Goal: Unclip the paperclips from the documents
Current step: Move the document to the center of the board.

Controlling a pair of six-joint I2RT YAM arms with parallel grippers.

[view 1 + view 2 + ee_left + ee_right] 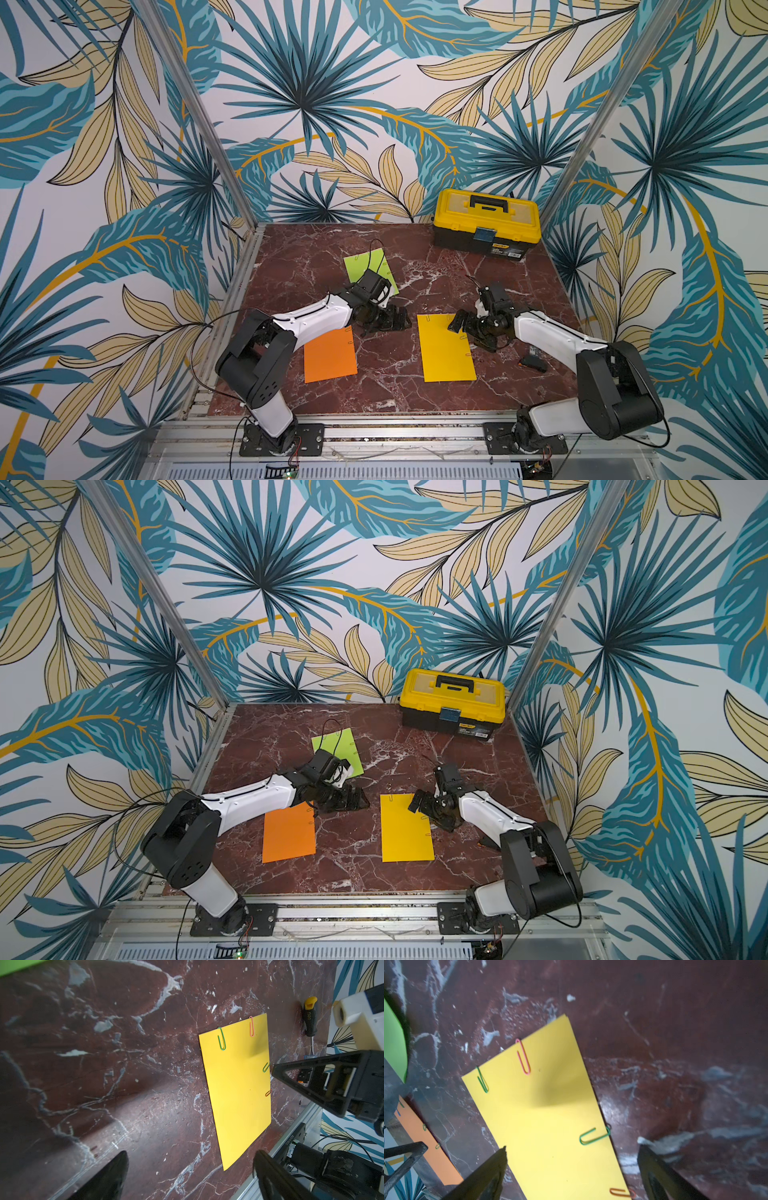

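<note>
The yellow sheet (pixel 446 352) is lying flat and loose under my right gripper, so next my left gripper steadies the opposite edge (pixel 420 328) before my right gripper bends the sheet up.
Three documents lie flat on the marble table: a lime green sheet (pixel 370 266), an orange sheet (pixel 330 357) and a golden yellow sheet (pixel 446 349). In the right wrist view the yellow sheet (pixel 550 1115) carries a pink paperclip (pixel 523 1056), two green paperclips (pixel 482 1079) (pixel 593 1136) and an orange one (pixel 623 1192). My right gripper (pixel 572 1153) hangs open over that sheet's right edge, nothing between its fingers. My left gripper (pixel 397 318) is open and empty over bare marble between the orange and yellow sheets. Small clips also sit on the orange sheet (pixel 431 1147).
A yellow-and-black toolbox (pixel 486 224) stands shut at the back right. A screwdriver (pixel 310 1018) with a black and yellow handle lies near the right edge, behind the right arm. An aluminium rail (pixel 374 419) runs along the table's front.
</note>
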